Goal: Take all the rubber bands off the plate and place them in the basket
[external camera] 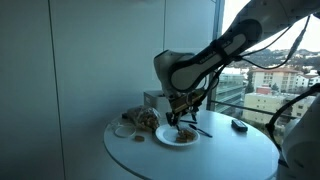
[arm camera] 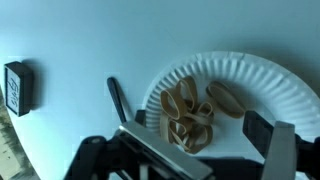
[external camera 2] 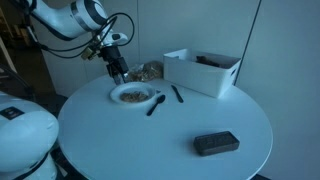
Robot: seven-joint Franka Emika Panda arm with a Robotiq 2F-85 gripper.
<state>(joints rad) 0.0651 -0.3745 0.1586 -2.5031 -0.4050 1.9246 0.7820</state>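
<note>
The heap of rubber bands (arm camera: 186, 116) is off toward one finger of the robot's gripper, so the gripper should turn and get centred over the tan heap (external camera 2: 133, 97) before it closes.
The white plate (arm camera: 262, 80) holds a heap of tan rubber bands (arm camera: 188, 115), with one band (arm camera: 226, 98) lying a little apart. In the wrist view my gripper (arm camera: 205, 148) is open, its two fingers on either side of the heap and just above the plate. In both exterior views the gripper (external camera: 180, 122) (external camera 2: 119, 75) hangs over the plate (external camera: 177, 136) (external camera 2: 132, 95). The brownish bag (external camera: 143, 120) (external camera 2: 150, 71) sits right beside the plate. I see nothing between the fingers.
A white boxy container (external camera 2: 205, 70) stands behind the plate. A black flat device (external camera 2: 216, 144) (arm camera: 17, 87) lies apart on the round white table (external camera 2: 150, 140). A black spoon and a black knife (external camera 2: 177, 94) (arm camera: 118, 98) lie beside the plate. A small pale dish (external camera: 124, 129) sits near the bag.
</note>
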